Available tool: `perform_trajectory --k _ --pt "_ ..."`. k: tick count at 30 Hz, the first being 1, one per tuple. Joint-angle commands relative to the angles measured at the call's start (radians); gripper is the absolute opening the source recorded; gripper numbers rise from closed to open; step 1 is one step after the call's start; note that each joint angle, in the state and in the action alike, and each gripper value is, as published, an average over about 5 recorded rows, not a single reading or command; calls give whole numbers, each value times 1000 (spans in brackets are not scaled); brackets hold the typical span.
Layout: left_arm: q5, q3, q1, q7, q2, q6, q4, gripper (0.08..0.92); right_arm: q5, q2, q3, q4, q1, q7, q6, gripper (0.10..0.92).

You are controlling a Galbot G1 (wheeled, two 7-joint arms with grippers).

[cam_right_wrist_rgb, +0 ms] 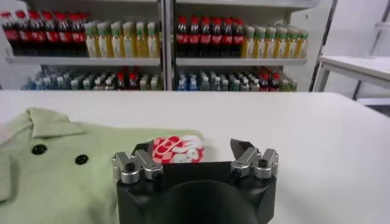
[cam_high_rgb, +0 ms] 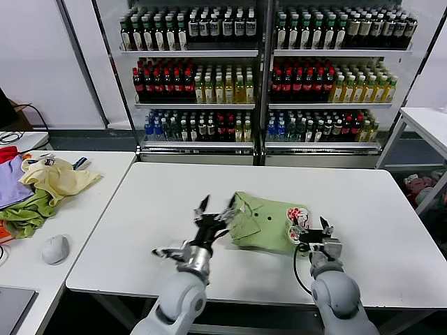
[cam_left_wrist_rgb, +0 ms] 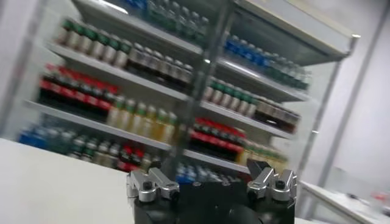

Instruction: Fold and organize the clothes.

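Note:
The light green polo shirt lies at a slant, and its patch end is closer to me than its collar. My right gripper should pinch the red-and-white patch [cam_high_rgb: 297,216] and make the shirt straight.
The light green polo shirt [cam_high_rgb: 264,223] lies folded in a compact bundle on the white table [cam_high_rgb: 154,202], collar to the left and its red-and-white patch [cam_high_rgb: 297,213] at the right end. My left gripper [cam_high_rgb: 216,206] is open and empty, fingers pointing forward toward the shelves, just at the shirt's left edge. My right gripper [cam_high_rgb: 314,225] is open and empty at the shirt's right end, beside the patch. The right wrist view shows the shirt [cam_right_wrist_rgb: 73,176], its dark buttons [cam_right_wrist_rgb: 39,149] and the patch [cam_right_wrist_rgb: 177,149] just past my open right gripper [cam_right_wrist_rgb: 195,155]. The left wrist view shows my left gripper [cam_left_wrist_rgb: 210,179] facing the shelves, no shirt.
Drink shelves [cam_high_rgb: 258,77] stand behind the table. A side table on the left holds a pale yellow garment [cam_high_rgb: 59,178], a purple one [cam_high_rgb: 10,185], a darker green one [cam_high_rgb: 28,213] and a mouse [cam_high_rgb: 54,249]. Another table [cam_high_rgb: 426,122] stands far right.

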Motion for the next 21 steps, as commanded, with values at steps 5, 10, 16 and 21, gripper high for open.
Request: perform_trajectory --k 5,10,16,21 --pt "122 -179 283 -15 49 -54 -166 823 -25 31 -90 -277 203 57 -81 741" --pt "127 -179 295 -15 43 -58 -169 823 -25 11 -102 -338 263 33 -59 595" --pt "136 -178 310 -14 44 -63 -166 823 -53 -5 -111 -406 337 -1 -32 422" --pt "137 -177 313 -12 43 -61 -175 823 -80 -24 -92 -365 298 -42 52 275"
